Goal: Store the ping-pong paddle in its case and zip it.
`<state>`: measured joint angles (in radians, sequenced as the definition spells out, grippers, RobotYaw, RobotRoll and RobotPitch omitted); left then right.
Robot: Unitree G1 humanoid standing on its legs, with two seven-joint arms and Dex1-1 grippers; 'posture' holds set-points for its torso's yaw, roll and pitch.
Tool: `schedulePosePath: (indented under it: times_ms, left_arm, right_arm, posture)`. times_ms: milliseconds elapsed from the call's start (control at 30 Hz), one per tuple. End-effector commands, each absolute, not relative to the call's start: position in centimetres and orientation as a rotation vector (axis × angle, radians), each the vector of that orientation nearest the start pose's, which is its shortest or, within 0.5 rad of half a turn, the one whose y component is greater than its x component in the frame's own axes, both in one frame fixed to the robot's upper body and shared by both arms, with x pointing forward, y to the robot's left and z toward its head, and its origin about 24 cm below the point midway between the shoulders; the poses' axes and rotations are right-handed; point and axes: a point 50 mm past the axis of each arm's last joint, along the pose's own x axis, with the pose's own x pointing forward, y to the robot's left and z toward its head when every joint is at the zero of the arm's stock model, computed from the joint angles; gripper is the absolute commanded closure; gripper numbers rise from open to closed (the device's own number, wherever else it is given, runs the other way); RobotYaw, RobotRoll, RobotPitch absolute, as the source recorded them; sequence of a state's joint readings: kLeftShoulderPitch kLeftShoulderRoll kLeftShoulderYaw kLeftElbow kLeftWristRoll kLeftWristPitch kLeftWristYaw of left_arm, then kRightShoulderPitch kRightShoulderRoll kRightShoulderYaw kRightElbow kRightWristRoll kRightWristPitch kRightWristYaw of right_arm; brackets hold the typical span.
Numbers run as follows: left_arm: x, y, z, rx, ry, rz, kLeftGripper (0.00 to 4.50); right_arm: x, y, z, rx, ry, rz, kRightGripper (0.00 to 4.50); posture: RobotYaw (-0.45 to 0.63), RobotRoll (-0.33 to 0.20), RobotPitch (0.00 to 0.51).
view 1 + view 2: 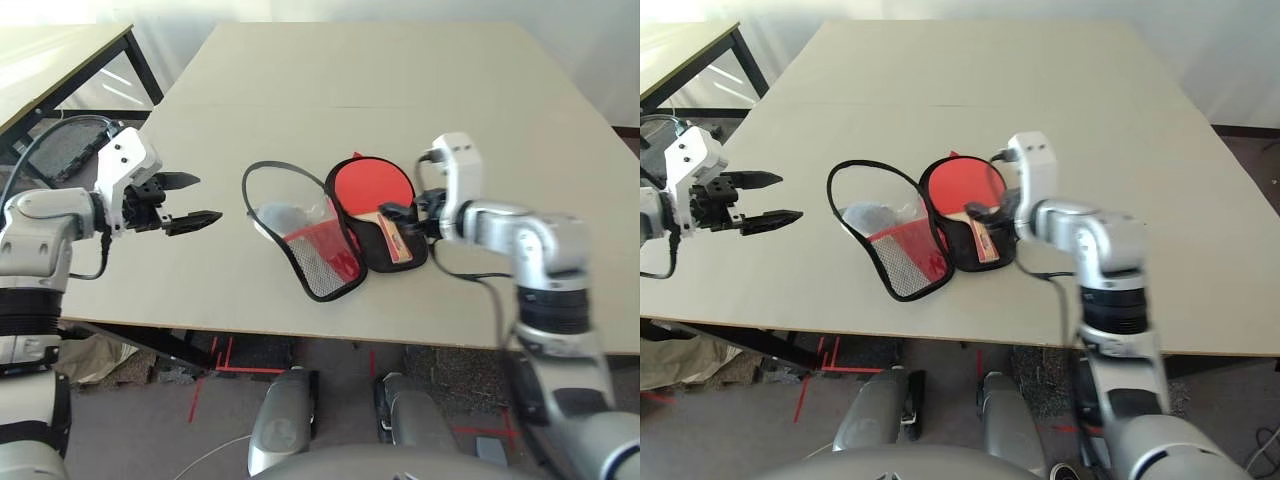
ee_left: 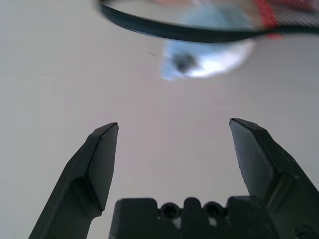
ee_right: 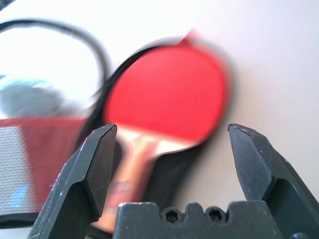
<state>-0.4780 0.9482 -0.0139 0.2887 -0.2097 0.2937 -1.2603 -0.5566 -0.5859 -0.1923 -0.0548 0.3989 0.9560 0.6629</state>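
Note:
The case is kept from closing by my right gripper at the paddle's handle [image 1: 394, 241], so that gripper should move back before my left gripper folds the mesh pocket half [image 1: 322, 262] over.
The ping-pong paddle [image 1: 370, 185] lies red face up inside the open case [image 1: 322, 262], on its black-lined half, handle towards the table's front edge. The case's other half, with red fabric and mesh pocket, is folded out to the left, its black rim arching up. A pale blue-grey plush charm [image 1: 280, 215] lies inside that arch. My right gripper [image 3: 172, 127] is open just right of the paddle's handle [image 3: 132, 164], holding nothing. My left gripper [image 1: 208, 198] hangs open a short way left of the case, with the charm [image 2: 209, 55] ahead of its fingers.
The beige table [image 1: 400, 80] stretches wide behind and to the right of the case. A second table [image 1: 60, 50] with black legs stands off to the far left. The front edge runs just below the case.

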Motion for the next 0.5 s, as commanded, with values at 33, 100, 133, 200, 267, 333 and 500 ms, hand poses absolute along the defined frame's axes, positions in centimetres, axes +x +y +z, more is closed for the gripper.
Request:
schedulePosePath:
  times_ms: [33, 100, 133, 200, 267, 333, 500]
  left_arm:
    - [29.9, 27.0, 15.4, 0.548, 0.412, -0.984, 0.00]
    - [30.2, 25.9, 15.0, 0.542, 0.399, -1.024, 0.00]
    - [30.3, 25.4, 14.8, 0.537, 0.393, -1.046, 0.00]
    - [30.8, 23.9, 14.9, 0.493, 0.343, -1.081, 0.00]
    - [31.4, 22.5, 15.4, 0.455, 0.283, -1.101, 0.00]
    - [32.1, 21.5, 16.0, 0.443, 0.237, -1.120, 0.00]
    - [34.5, 17.3, 19.1, 0.388, 0.039, -1.174, 0.00]
  right_arm:
    - [31.4, -24.4, 17.6, -0.074, 0.200, 0.561, 0.04]
    - [31.3, -25.7, 17.6, -0.104, 0.188, 0.540, 0.04]
    - [31.2, -26.3, 17.5, -0.136, 0.186, 0.518, 0.04]
    - [31.0, -27.2, 17.1, -0.173, 0.192, 0.493, 0.04]
    - [30.8, -27.5, 16.6, -0.182, 0.200, 0.484, 0.04]
    - [30.7, -27.5, 16.1, -0.183, 0.212, 0.485, 0.04]
    - [30.0, -26.5, 13.9, -0.143, 0.258, 0.546, 0.04]
  posture:
    - [0.18, 0.000, 0.085]
    - [0.17, 0.000, 0.086]
    - [0.17, 0.000, 0.086]
    - [0.16, 0.000, 0.086]
    - [0.16, 0.000, 0.088]
    - [0.15, 0.000, 0.089]
    - [0.15, 0.000, 0.088]
